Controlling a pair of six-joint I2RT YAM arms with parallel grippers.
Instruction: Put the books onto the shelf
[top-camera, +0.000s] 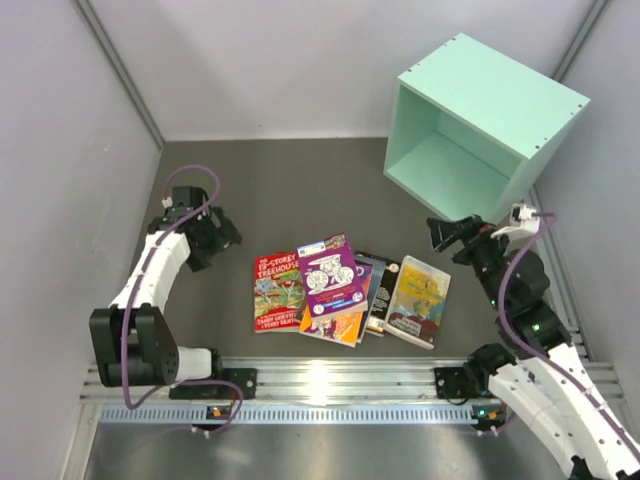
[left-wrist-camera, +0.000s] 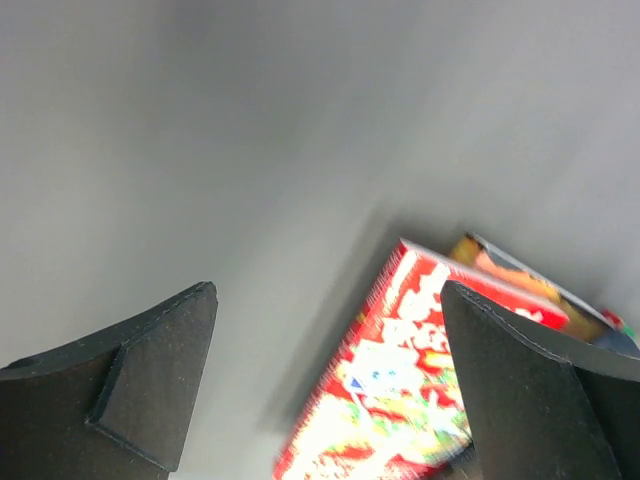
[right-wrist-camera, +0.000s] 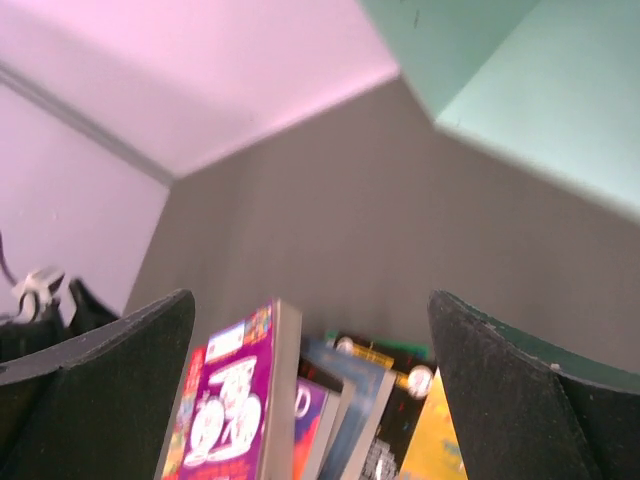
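The purple book (top-camera: 333, 277) is on top of the pile, with its long edge facing my left gripper. I should keep moving toward that edge (top-camera: 301, 263) until my closing fingers touch it.
The books lie in an overlapping pile on the dark table. A red cartoon book (top-camera: 277, 290) is at the left, a purple one (top-camera: 330, 272) on top, a black one (top-camera: 383, 295) and a yellow one (top-camera: 418, 300) at the right. The shelf (top-camera: 500, 85), a mint-green cube, stands at the back right, its open face turned toward the pile. My left gripper (top-camera: 225, 235) hangs open to the left of the pile; its wrist view shows the red book (left-wrist-camera: 400, 390) ahead between the open fingers. My right gripper (top-camera: 440, 235) is open just right of the pile, in front of the shelf (right-wrist-camera: 530, 80); the purple book (right-wrist-camera: 225, 400) lies ahead of it.
Grey walls close in the table on the left, back and right. An aluminium rail (top-camera: 330, 375) carrying the arm bases runs along the near edge. Bare table surface (top-camera: 290, 190) lies between the pile and the back wall.
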